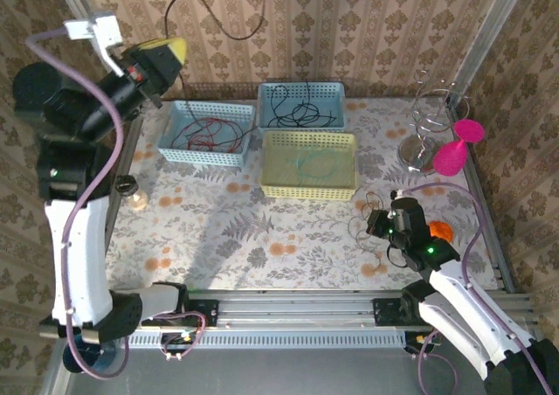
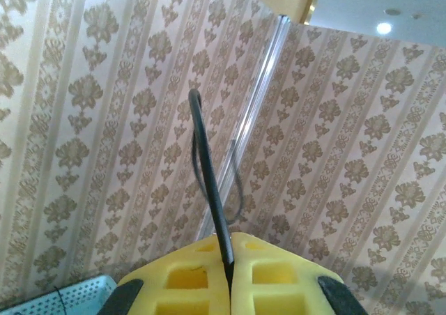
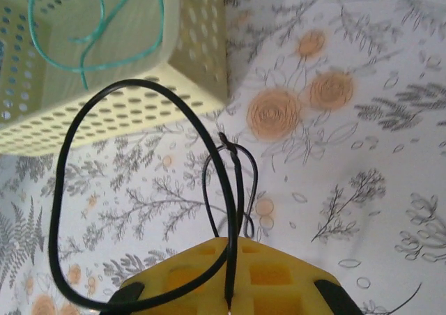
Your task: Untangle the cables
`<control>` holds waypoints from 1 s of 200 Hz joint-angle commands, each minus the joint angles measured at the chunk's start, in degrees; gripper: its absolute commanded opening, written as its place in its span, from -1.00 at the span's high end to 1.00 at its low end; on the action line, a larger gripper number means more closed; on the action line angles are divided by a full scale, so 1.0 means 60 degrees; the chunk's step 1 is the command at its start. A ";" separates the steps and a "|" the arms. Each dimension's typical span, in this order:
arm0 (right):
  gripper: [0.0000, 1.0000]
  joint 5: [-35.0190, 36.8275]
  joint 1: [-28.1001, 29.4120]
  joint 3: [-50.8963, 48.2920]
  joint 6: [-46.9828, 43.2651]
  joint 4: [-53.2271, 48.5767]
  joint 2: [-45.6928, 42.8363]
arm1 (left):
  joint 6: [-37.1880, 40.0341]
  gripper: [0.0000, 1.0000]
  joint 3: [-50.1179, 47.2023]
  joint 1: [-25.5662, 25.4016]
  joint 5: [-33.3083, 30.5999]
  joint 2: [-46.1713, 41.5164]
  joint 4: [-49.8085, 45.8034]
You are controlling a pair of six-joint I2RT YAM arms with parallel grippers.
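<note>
The black cable (image 1: 212,13) is raised high and the way to the blue basket of black cables (image 1: 301,107) is open, so my left gripper should keep going across and let go there.
My left gripper (image 1: 177,49) is raised high at the back left, near the wall. Its yellow pads (image 2: 188,280) are shut on a black cable (image 2: 209,182), which arcs up and away in front of the wallpaper (image 1: 218,24). My right gripper (image 1: 380,224) sits low over the table at the front right. It is shut on a thin black cable (image 3: 235,210) that is knotted just ahead of the pads, and a thicker black loop (image 3: 70,155) passes through the same grip. Small black loops (image 1: 360,229) lie on the cloth beside it.
Three baskets stand at the back middle. A blue one (image 1: 179,155) holds red and black cables, another blue one (image 1: 264,93) holds black cables, and a pale yellow one (image 1: 310,191) holds a green cable (image 3: 97,65). A wire stand (image 1: 422,124), pink shapes (image 1: 454,155), an orange object (image 1: 441,231) and a small jar (image 1: 135,196) stand around.
</note>
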 commanded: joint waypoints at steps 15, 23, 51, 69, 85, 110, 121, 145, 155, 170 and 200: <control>1.00 -0.0661 0.0225 -0.0144 0.0250 0.0542 0.0000 | -0.0084 1.00 0.0128 -0.0668 0.0201 0.1462 0.1700; 1.00 -0.0701 0.0267 -0.0143 0.0248 0.0585 0.0018 | 0.0277 1.00 0.0255 -0.0919 -0.0051 0.1823 0.1768; 1.00 -0.0896 0.0388 -0.0263 0.0277 0.0880 -0.0016 | 0.1595 1.00 0.0711 -0.1502 -0.0338 0.3161 0.2456; 1.00 -0.1048 0.0403 -0.0364 0.0320 0.1039 -0.0019 | 0.2062 1.00 0.1402 -0.1610 -0.0360 0.4255 0.2569; 1.00 -0.1157 0.0423 -0.0370 0.0281 0.1087 0.0003 | 0.2390 1.00 0.2224 -0.1655 -0.0143 0.5362 0.2648; 1.00 -0.1207 0.0419 -0.0339 0.0108 0.1046 0.0066 | 0.2579 1.00 0.3828 -0.1685 -0.0020 0.7171 0.2759; 1.00 -0.1203 0.0418 -0.0293 0.0002 0.0997 0.0123 | 0.2427 1.00 0.4743 -0.1685 -0.0035 0.8039 0.2843; 1.00 -0.1065 0.0411 -0.0272 -0.0155 0.0885 0.0220 | 0.2334 1.00 0.6830 -0.1703 -0.0236 0.9872 0.2481; 1.00 -0.1028 0.0418 -0.0354 -0.0159 0.0964 0.0188 | 0.2207 1.00 0.7401 -0.1687 -0.0293 1.0461 0.2421; 1.00 -0.0992 0.0417 -0.0429 -0.0133 0.1039 0.0155 | 0.2185 1.00 0.7418 -0.1670 -0.0246 1.0920 0.2603; 1.00 -0.0984 0.0419 -0.0495 -0.0175 0.1204 0.0424 | 0.2194 1.00 0.6325 -0.1685 -0.0308 1.1248 0.2763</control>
